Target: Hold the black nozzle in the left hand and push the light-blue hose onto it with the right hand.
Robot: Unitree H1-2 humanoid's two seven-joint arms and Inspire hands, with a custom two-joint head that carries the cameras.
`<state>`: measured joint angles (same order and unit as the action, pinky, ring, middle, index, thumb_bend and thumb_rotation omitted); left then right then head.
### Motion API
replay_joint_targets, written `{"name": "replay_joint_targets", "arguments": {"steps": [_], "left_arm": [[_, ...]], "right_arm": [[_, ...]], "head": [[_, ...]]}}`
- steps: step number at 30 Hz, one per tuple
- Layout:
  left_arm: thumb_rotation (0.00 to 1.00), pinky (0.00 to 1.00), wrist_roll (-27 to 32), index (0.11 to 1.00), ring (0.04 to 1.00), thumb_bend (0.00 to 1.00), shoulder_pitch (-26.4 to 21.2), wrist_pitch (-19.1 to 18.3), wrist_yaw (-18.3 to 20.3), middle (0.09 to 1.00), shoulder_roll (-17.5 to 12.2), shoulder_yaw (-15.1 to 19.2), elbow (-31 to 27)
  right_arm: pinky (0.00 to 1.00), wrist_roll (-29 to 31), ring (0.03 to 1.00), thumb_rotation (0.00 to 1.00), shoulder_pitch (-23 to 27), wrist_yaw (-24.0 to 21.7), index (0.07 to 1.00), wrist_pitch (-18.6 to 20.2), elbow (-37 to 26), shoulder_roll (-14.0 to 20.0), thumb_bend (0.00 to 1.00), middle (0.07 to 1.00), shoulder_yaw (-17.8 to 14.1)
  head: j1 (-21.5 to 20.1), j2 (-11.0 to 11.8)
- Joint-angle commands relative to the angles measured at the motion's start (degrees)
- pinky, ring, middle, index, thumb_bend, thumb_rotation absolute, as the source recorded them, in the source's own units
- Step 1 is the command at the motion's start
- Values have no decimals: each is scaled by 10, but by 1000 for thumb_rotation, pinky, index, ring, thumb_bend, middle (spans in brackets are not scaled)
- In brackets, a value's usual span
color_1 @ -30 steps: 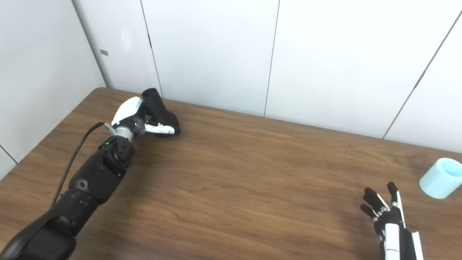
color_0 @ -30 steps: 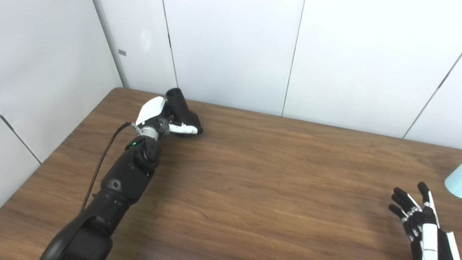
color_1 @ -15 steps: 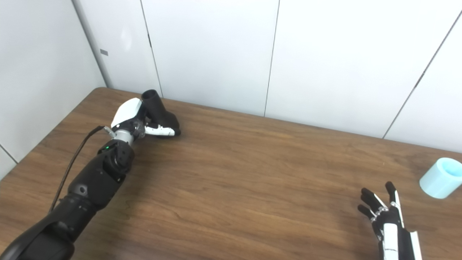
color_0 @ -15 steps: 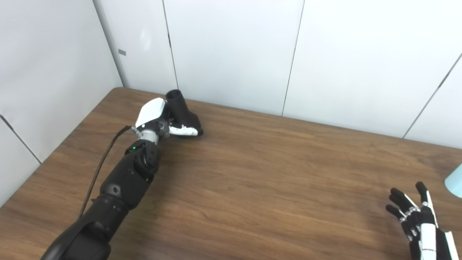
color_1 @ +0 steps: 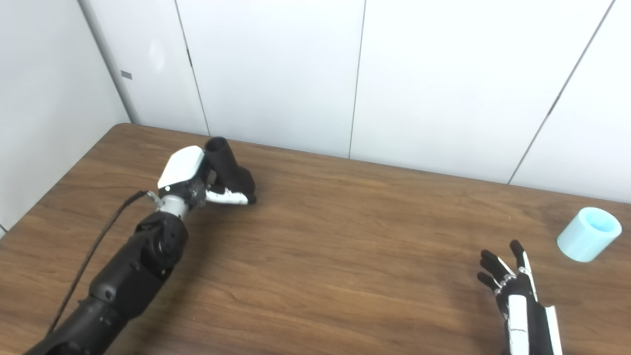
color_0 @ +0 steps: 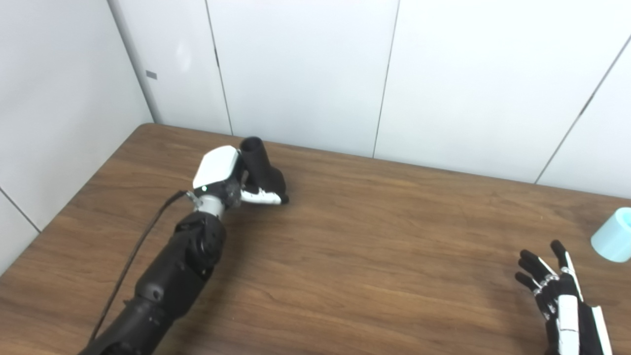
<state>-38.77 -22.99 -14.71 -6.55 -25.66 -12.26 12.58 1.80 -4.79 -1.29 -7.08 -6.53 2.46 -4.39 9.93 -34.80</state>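
The light-blue hose (color_0: 613, 236) will slide down the black nozzle's narrow neck (color_0: 257, 161) as far as the wider base when the robot pushes it, because the neck widens into that base.
The black nozzle (color_0: 262, 166) is at the table's far left, its round open end tilted up toward the wall. My left hand (color_0: 223, 178) is shut on its wider base, with a black-tipped white finger lying across the front. I cannot tell whether the nozzle touches the table. The light-blue hose (color_1: 588, 240), short and stubby, stands upright at the far right of the table, one opening facing up. My right hand (color_1: 512, 291) hovers open, fingers spread and pointing upward, a little left of and nearer than the hose, not touching it.
The brown wooden table (color_0: 374, 246) meets white wall panels (color_0: 305, 74) along its far edge and at the left corner. A black cable (color_0: 133, 256) runs along my left forearm.
The camera has turned a little to the right. Relative to the table, my left hand has drawn the nozzle slightly right and nearer. The right hand and hose stay about where they were.
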Motion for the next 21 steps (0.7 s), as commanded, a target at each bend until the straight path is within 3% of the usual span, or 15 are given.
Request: {"name": "replay_joint_targets", "arguments": {"steps": [1,7,10,14,18,21], "left_arm": [[0,709,-23,454,656,519,-7,2,-5,534,-6,-3,-34],[0,671,-56,470,614,519,21,-14,17,535,12,-14,-100],[0,646,-63,467,612,518,39,-46,49,539,33,-16,-151],[0,633,-90,466,607,519,65,-75,84,533,56,-34,-219],[0,618,-116,473,608,522,95,-81,115,517,81,-59,-280],[0,619,-134,477,611,524,115,-69,128,505,96,-78,-311]], "right_arm": [[787,-5,846,982,-3,9,940,0,-13,-8,553,827,3],[747,-9,828,934,-2,9,917,21,-52,9,508,833,-3],[747,-27,820,907,-2,9,901,10,-57,27,509,814,-7],[734,-69,802,933,-14,-9,906,10,-87,73,463,804,1],[728,-79,803,877,-22,-29,895,35,-136,108,431,814,0],[709,-121,790,828,-20,-30,894,41,-154,131,416,810,-1]], "head": [[-5,-1],[-23,-11],[-27,-16],[-44,-25],[-64,-35],[-83,-42]]}}
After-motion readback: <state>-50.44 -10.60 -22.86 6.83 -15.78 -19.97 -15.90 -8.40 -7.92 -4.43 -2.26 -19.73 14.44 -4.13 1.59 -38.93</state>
